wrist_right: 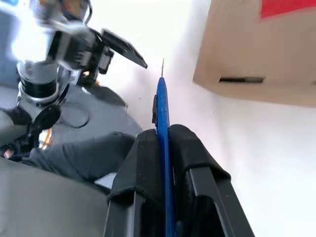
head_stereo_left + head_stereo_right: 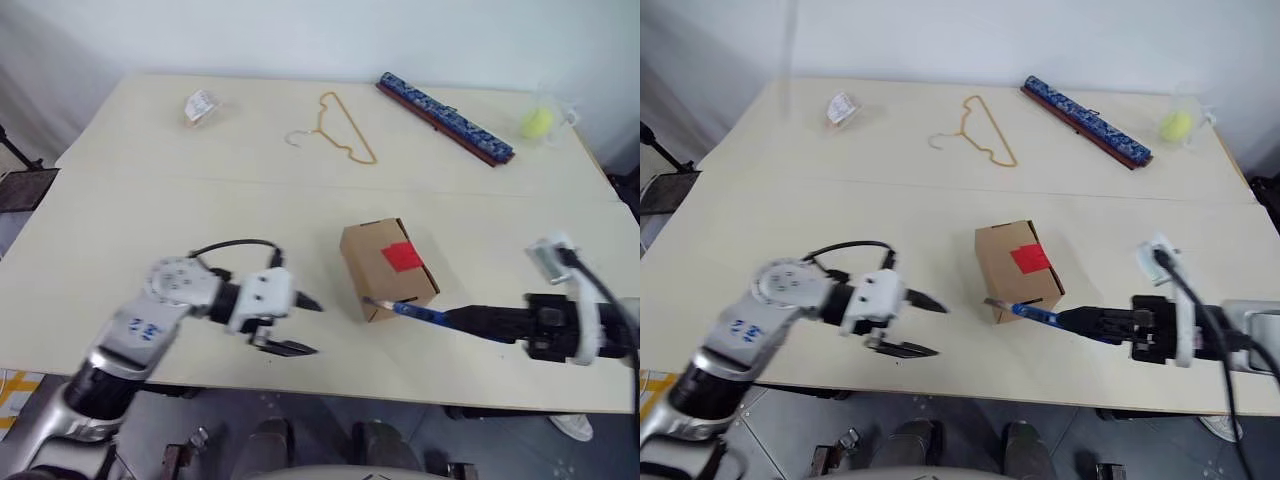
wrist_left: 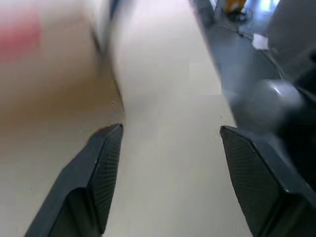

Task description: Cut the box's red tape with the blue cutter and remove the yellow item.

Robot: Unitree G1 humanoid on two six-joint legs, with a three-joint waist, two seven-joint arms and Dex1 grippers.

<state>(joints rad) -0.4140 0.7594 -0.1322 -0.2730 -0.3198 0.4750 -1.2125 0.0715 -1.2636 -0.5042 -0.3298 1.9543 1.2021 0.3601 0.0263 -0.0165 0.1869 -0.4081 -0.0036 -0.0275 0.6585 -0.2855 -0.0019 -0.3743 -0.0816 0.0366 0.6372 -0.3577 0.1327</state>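
Observation:
The blue cutter is pointing across the box's front, away from the taped side seam. Next, my right gripper turns the cutter back to the seam's far end.
The brown box stands near the table's middle, flaps closed, with a red tape patch on top. My right gripper is shut on the blue cutter, whose thin tip is clear of the box, in front of it. In the right wrist view the blue cutter runs out between the shut fingers toward the box. To the box's left, apart from it, my left gripper stands open and empty over the table.
At the back of the table lie a gold wire hanger, a long blue patterned bar, a yellow-green ball in a clear cup and a small wrapped packet. Both grippers are close to the table's front edge.

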